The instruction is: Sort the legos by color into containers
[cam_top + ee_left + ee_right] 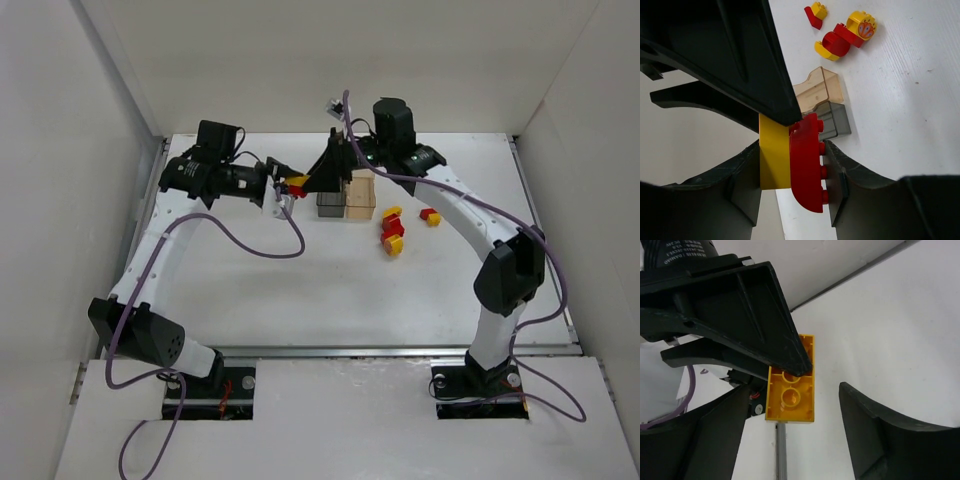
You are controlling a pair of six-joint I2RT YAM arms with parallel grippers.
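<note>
The yellow lego and red lego together [790, 165] are clamped in my left gripper, so my right gripper should take the yellow lego [790, 396] before my left gripper takes a new grip on the red lego alone.
My left gripper [283, 190] [792, 185] is shut on a yellow lego [774, 160] stacked on a red lego [805, 165], and holds them in the air left of the bins. My right gripper [318, 180] [795, 415] is open, its jaws wide on either side of the yellow lego [790, 390] without gripping it. The dark grey bin [329, 206] [836, 119] and the amber bin [361, 199] [816, 89] stand joined just right of both grippers. Loose red and yellow legos [392, 232] [845, 37] lie right of the bins.
A smaller red and yellow piece [431, 215] [815, 14] lies further right. White walls [100, 150] close in the table on the left, back and right. A purple cable [260, 245] hangs from the left arm.
</note>
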